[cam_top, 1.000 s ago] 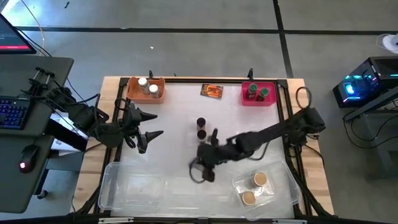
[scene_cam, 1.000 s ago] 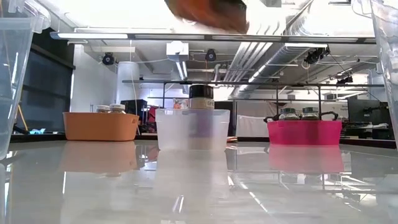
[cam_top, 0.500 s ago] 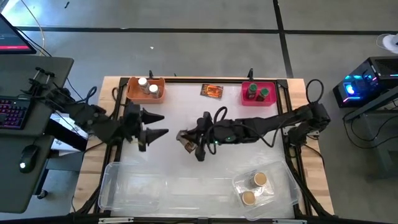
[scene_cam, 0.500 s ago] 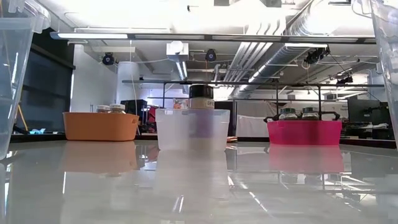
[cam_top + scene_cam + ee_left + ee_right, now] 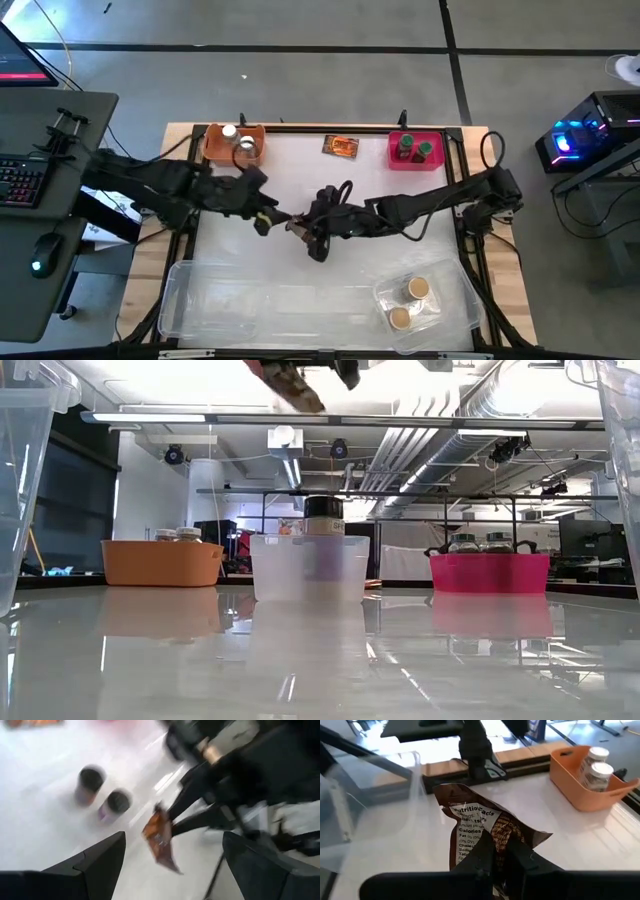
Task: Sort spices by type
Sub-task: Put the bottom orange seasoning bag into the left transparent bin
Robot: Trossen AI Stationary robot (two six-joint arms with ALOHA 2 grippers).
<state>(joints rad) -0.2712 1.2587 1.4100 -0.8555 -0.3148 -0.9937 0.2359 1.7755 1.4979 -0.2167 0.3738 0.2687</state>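
The empty spot (image 5: 210, 242) by the large clear tray is a long way from my right gripper, so my left gripper should grab the packet's loose end (image 5: 165, 854) and put it there.
My right gripper (image 5: 312, 232) is at the table's middle, shut on a crumpled orange-brown packet (image 5: 480, 825) held above the table (image 5: 292, 382). My left gripper (image 5: 267, 213) is open just left of that packet (image 5: 160, 839), which lies ahead of its spread fingers, apart from them. Two black-lidded jars (image 5: 102, 791) stand on the table just behind the grippers. A second packet (image 5: 341, 147) lies flat at the far edge. White-lidded jars stand in the orange bin (image 5: 236, 146), green-lidded ones in the pink bin (image 5: 417, 150), and tan-lidded ones in a clear tray (image 5: 408, 298). My right gripper pinches the packet between its two fingers at the edge nearest the gripper (image 5: 496, 844). The fingers come about level from the table's right. The packet sticks out past the fingertips toward my left gripper, crumpled and tilted, lifted clear of the table.
A large clear tray (image 5: 215, 298) stands at the near left edge. In the low view a clear tub (image 5: 310, 568) stands in front of a black-lidded jar (image 5: 323, 508). Bare tabletop lies between the bins and in front of the grippers.
My right gripper has carried the packet from near the table's front toward the far edge and a little left, staying shut on it. My left gripper has reached toward the table's right, up to the packet, and stays open.
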